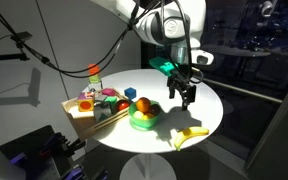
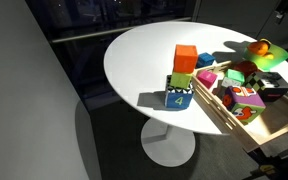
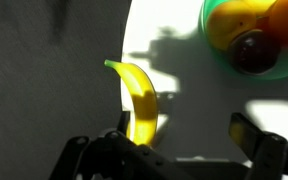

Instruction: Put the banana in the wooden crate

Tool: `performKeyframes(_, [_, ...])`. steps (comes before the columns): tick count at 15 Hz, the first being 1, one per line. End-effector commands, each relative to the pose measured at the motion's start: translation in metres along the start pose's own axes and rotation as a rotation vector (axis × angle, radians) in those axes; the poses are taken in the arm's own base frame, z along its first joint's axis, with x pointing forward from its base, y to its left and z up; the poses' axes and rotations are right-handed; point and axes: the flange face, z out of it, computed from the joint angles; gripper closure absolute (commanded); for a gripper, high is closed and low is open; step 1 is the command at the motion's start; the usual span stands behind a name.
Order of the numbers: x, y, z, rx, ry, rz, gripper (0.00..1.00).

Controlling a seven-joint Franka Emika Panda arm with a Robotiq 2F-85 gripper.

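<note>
My gripper keeps moving down until my open fingers straddle the banana, because they stand across the banana's narrow width (image 3: pixel 143 103), clear of the green bowl.
The yellow banana (image 1: pixel 189 137) lies on the round white table near its front edge. In the wrist view the banana (image 3: pixel 141 100) curves at the table's edge, close to my left finger. My gripper (image 1: pixel 187 92) hangs open and empty above the table, between the green bowl and the banana. In the wrist view its fingers (image 3: pixel 184 145) are spread wide with nothing between them. The wooden crate (image 1: pixel 84 118) stands at the far side of the table from the banana and holds several coloured toys. It also shows in an exterior view (image 2: pixel 224 112).
A bright-green bowl (image 1: pixel 144 122) with an orange and a dark red fruit sits mid-table; it also shows in the wrist view (image 3: pixel 212 30). A stack of coloured blocks (image 2: pixel 183 76) stands beside the crate. The table edge (image 1: pixel 209 135) runs close to the banana.
</note>
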Motion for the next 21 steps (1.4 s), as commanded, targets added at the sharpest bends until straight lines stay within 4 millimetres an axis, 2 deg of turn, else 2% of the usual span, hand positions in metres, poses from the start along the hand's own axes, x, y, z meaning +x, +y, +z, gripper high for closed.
performKeyframes(1, [0.026, 0.017, 0.011, -0.008, 0.000, 0.011, 0.00])
performKeyframes(5, [0.045, 0.032, 0.036, -0.027, -0.016, 0.037, 0.00])
performKeyframes(8, [0.053, 0.036, 0.053, -0.023, -0.034, 0.037, 0.00])
performKeyframes(21, [0.069, 0.030, 0.091, -0.045, -0.034, 0.019, 0.00])
